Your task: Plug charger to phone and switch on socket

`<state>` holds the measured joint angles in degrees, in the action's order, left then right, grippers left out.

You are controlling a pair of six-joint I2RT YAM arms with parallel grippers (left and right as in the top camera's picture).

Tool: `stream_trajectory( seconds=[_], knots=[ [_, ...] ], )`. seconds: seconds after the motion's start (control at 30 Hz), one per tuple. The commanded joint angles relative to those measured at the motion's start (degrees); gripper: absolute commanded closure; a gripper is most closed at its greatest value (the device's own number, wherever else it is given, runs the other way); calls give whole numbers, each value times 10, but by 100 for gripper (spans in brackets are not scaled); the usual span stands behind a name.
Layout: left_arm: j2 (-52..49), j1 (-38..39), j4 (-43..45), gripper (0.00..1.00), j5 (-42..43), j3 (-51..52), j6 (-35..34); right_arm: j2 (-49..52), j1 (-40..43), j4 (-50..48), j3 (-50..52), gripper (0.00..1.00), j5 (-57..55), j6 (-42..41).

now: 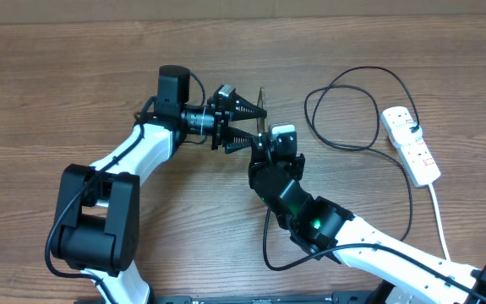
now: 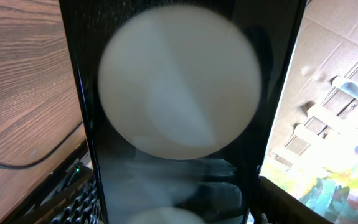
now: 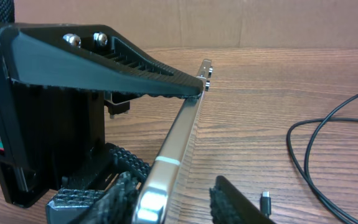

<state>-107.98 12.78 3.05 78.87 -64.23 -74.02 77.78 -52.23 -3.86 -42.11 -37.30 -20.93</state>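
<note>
My left gripper spans the phone's side edges (image 3: 180, 134), so my right gripper should turn the phone's far end (image 1: 261, 92) toward my left gripper, which should take it there.
My left gripper (image 1: 258, 122) is shut on the phone (image 1: 261, 103) and holds it on edge above the table. The phone's glossy black face fills the left wrist view (image 2: 179, 93). In the right wrist view its metal edge (image 3: 182, 134) runs up to the left gripper's finger. My right gripper (image 3: 179, 205) is open around the phone's near end; one finger touches it and the other stands apart. The charger cable (image 1: 352, 110) loops on the table. Its small black connector (image 3: 266, 200) lies loose by the right finger. The socket (image 1: 412, 145) lies at the far right.
The white cord (image 1: 439, 219) runs from the socket toward the front right edge. The black cable (image 1: 268, 249) also trails under my right arm. A cardboard wall (image 3: 228, 25) stands behind the table.
</note>
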Motion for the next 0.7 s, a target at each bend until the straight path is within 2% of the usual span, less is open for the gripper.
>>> stream_trajectory(
  seconds=[0.0,0.47,0.67],
  knots=[
    [-5,5,5,69,19,-4,-1,-2,-2,-4,-18,65,1,0],
    [-5,5,5,67,20,-4,-1,-4,-2,-12,-19,92,1,0],
    [-5,5,5,64,19,-4,-1,-4,-2,-17,-19,96,1,0]
  ],
)
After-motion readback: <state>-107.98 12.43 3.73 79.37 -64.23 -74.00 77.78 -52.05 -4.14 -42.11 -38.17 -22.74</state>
